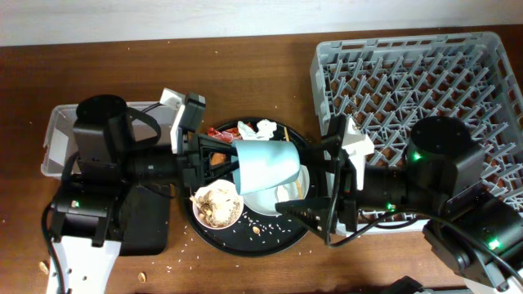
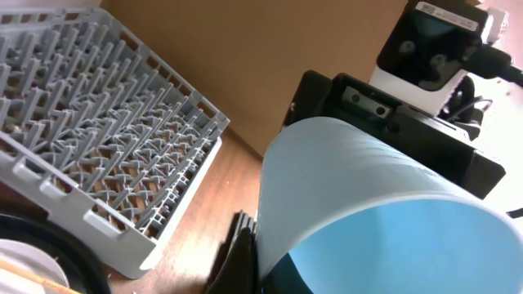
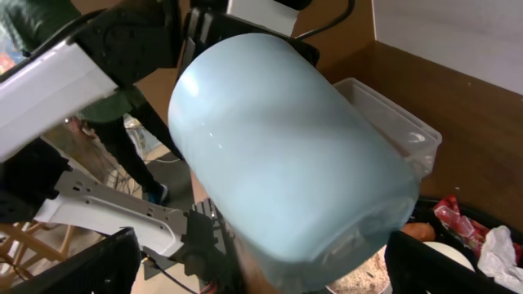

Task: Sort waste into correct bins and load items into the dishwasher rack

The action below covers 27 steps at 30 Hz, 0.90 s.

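The dishwasher rack (image 1: 388,91) is on the same side as my right gripper, so my left gripper should pass the pale cup over once my right gripper closes on its base (image 1: 292,163).
My left gripper (image 1: 230,160) is shut on the rim of a pale cup with a blue inside (image 1: 265,163), holding it on its side above the large round black tray (image 1: 245,245). In the left wrist view one finger (image 2: 252,249) pinches the cup's wall (image 2: 368,188). My right gripper (image 1: 315,181) is open, its fingers either side of the cup's base (image 3: 286,155). A red wrapper (image 1: 219,133), crumpled white paper (image 1: 257,128) and an orange piece (image 1: 217,159) lie on the round tray. A white bowl of brownish scraps (image 1: 216,204) stands at its front left. The grey dishwasher rack (image 1: 409,73) is at the right.
A clear plastic tub (image 1: 57,139) sits at the far left, under the left arm, and shows in the right wrist view (image 3: 392,122). A shallow black tray (image 1: 147,220) lies in front of it. A white dish (image 1: 274,198) sits under the cup. Crumbs dot the table's front left.
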Each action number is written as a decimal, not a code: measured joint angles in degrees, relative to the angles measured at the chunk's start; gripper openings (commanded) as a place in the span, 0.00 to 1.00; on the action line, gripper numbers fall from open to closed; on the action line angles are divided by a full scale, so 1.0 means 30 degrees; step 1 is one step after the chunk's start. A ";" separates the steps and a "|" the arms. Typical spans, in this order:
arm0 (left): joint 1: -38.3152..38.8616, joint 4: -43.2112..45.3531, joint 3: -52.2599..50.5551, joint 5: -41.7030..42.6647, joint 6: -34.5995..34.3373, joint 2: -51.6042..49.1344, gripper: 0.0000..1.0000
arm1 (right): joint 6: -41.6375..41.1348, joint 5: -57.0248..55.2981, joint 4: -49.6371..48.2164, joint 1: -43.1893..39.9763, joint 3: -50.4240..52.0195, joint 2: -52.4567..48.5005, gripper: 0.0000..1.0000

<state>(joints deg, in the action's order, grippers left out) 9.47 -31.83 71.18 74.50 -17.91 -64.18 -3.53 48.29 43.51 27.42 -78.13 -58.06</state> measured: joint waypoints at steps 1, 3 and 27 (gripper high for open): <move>-0.0262 0.0029 0.0000 0.1064 -0.0007 -0.0036 0.00 | -0.0131 0.0022 -0.0036 0.0117 0.0000 -0.0022 0.95; -0.0969 0.0124 0.0007 0.3162 -0.0007 0.0036 0.00 | -0.0867 -0.0240 0.0590 -0.0197 0.0015 -0.0219 0.96; 0.2324 -0.0146 0.0000 -0.0211 0.0087 0.0131 0.00 | -0.0736 0.5348 -0.0481 -0.1508 -0.0007 -0.0663 0.68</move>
<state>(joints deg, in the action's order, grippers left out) 16.45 -32.27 71.18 73.87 -17.65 -63.79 -5.74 64.34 42.06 22.90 -78.15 -60.05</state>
